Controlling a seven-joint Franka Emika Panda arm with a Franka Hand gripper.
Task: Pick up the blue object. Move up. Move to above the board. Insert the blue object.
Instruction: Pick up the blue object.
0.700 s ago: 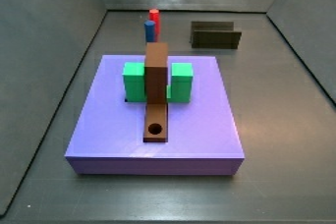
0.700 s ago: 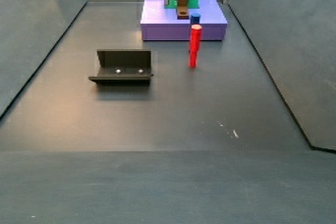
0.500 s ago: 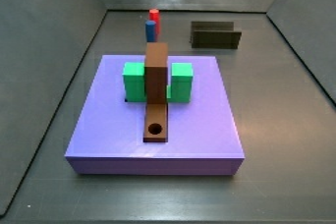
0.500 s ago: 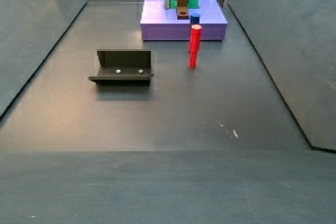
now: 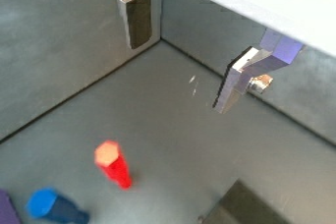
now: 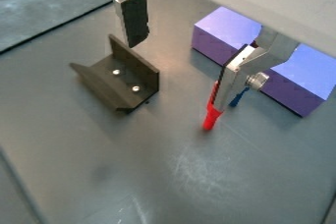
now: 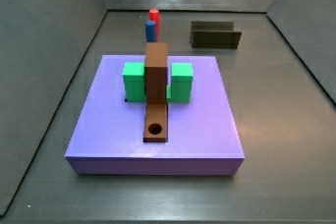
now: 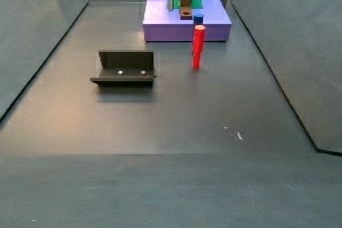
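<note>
A part of the floor [image 5: 89, 190] lies between the blue object [image 7: 151, 31] and the red peg, so the blue object will come up by itself when the robot's gripper lifts it.
The blue object [image 7: 151, 24], a thin peg, is on the floor just beyond the purple slab [image 7: 197, 120]. A separate red peg is nearer the open floor and the blue one is nearer the slab; I cannot tell whether they stand or lean. The board [image 7: 156, 81], a brown plank with a round hole [image 7: 156, 129], lies on the slab between two green blocks [image 7: 134, 81]. My gripper [image 6: 180, 68] is open and empty, high above the floor between the fixture and the blue peg. In a wrist view one finger overlaps the blue peg. The gripper [image 5: 182, 71] is also open in the other wrist view, with the blue peg apart from it.
The fixture [image 8: 124, 68] stands on the floor away from the slab and shows in a side view [image 7: 215, 35] and a wrist view [image 6: 116, 76]. Grey walls [image 8: 287, 32] enclose the dark floor on all sides.
</note>
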